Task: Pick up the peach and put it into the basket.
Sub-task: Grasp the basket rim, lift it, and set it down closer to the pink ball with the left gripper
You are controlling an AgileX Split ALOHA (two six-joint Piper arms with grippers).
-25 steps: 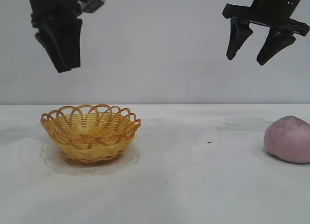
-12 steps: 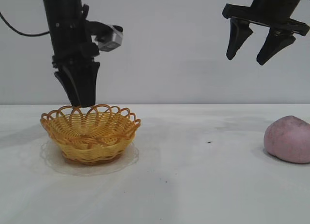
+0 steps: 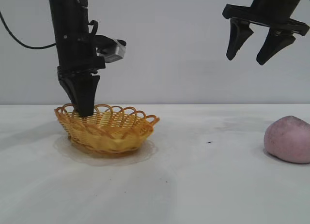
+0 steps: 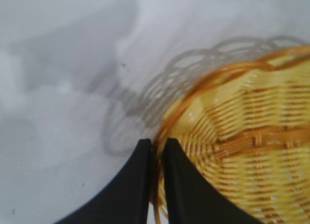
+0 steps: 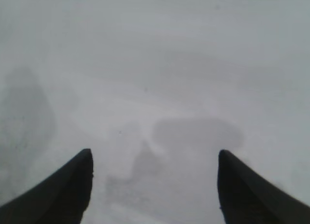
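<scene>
Next, my left gripper moves the basket [image 3: 109,132] to the table's middle [image 3: 181,139] and lets go of it, because the basket is far from the peach and my right gripper.
The yellow wicker basket [image 3: 109,129] with an orange looped rim sits on the white table at the left, tilted slightly. My left gripper [image 3: 85,112] is shut on the basket's rim at its left side; in the left wrist view the two black fingers [image 4: 156,142] pinch the orange rim of the basket [image 4: 252,137]. The pink-mauve peach [image 3: 289,139] lies on the table at the far right edge. My right gripper [image 3: 255,57] hangs open and empty high above the table, left of and above the peach; the right wrist view shows its gripper [image 5: 154,154] over bare table.
The white table [image 3: 203,175] spreads between basket and peach. A small dark speck [image 3: 209,142] lies on it right of the middle. A grey wall stands behind.
My left gripper came down from high up, closed on the basket's left rim, and the basket has shifted to the right and tilted. The right arm and peach have not moved.
</scene>
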